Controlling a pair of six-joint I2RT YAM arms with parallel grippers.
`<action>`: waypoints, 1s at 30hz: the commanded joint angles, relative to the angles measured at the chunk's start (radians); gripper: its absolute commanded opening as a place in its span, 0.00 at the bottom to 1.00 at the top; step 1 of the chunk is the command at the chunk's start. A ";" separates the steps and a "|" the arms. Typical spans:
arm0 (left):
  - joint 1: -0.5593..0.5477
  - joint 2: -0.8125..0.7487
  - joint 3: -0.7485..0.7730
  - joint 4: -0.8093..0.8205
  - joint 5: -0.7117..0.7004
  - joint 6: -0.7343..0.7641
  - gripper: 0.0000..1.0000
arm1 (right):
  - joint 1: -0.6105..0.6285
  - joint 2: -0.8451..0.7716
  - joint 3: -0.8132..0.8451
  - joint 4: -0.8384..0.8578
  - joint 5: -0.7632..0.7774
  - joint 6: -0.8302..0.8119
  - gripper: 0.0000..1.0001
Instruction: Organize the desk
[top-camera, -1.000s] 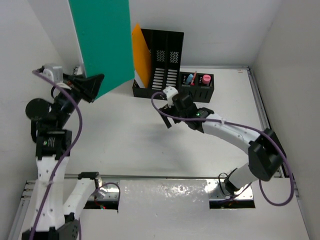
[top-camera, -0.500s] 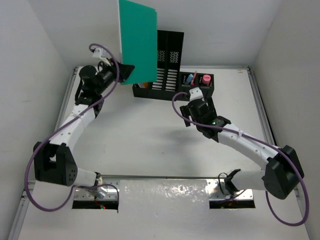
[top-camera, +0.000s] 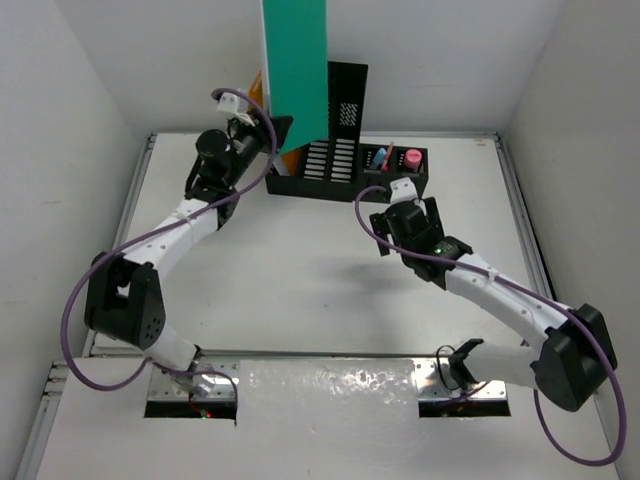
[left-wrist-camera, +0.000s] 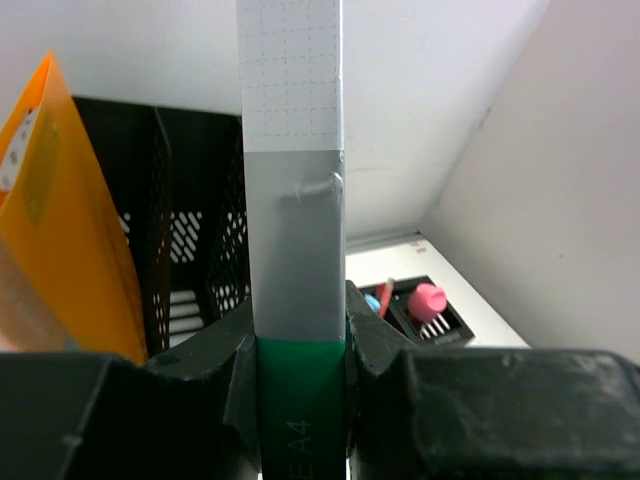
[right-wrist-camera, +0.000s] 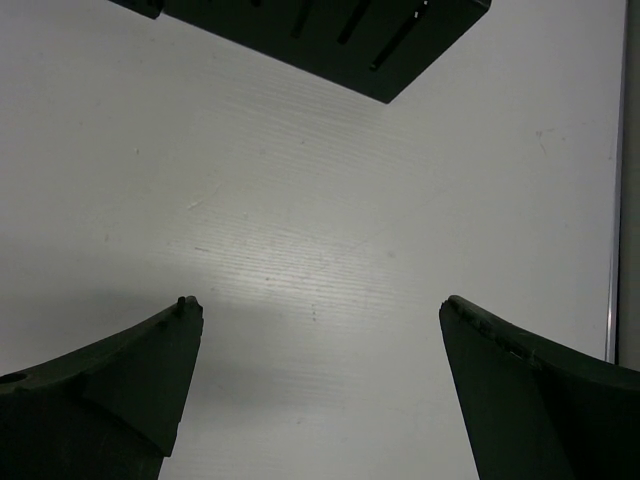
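Note:
The green folder (top-camera: 297, 75) is at a slant across the slots. Next, my left gripper turns it to line up with them and lowers it into the empty slot (top-camera: 316, 158) next to the orange folder.
My left gripper (top-camera: 276, 133) is shut on the lower edge of a green A4 folder (top-camera: 296, 60) and holds it upright above the left slots of the black slotted file holder (top-camera: 338, 130). In the left wrist view the folder (left-wrist-camera: 296, 410) shows edge-on between my jaws (left-wrist-camera: 298, 335), with the file holder (left-wrist-camera: 195, 240) behind it. My right gripper (top-camera: 402, 214) is open and empty above the white desk (top-camera: 270, 270), just in front of the pen holder (top-camera: 396, 165). The right wrist view shows its jaws (right-wrist-camera: 320, 305) spread wide over the bare desk (right-wrist-camera: 300, 190).
An orange folder (top-camera: 259, 92) stands in the file holder's leftmost slot and also shows in the left wrist view (left-wrist-camera: 60, 230). The pen holder holds a pink-topped item (left-wrist-camera: 428, 300) and pens. A metal rail (right-wrist-camera: 612, 200) runs along the desk's right edge. Walls close in on three sides.
My left arm has swung the green folder from the far left to over the file holder, turning it edge-on. My right gripper has shifted right, toward the pen holder.

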 joint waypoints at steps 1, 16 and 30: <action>-0.046 0.037 0.019 0.192 -0.132 0.082 0.00 | -0.007 -0.032 -0.007 0.021 0.023 -0.009 0.99; -0.155 0.138 0.101 0.228 -0.330 0.272 0.00 | -0.061 -0.044 -0.040 0.046 -0.021 -0.046 0.99; -0.195 0.279 0.095 0.405 -0.434 0.384 0.00 | -0.093 -0.040 -0.048 0.061 -0.053 -0.084 0.99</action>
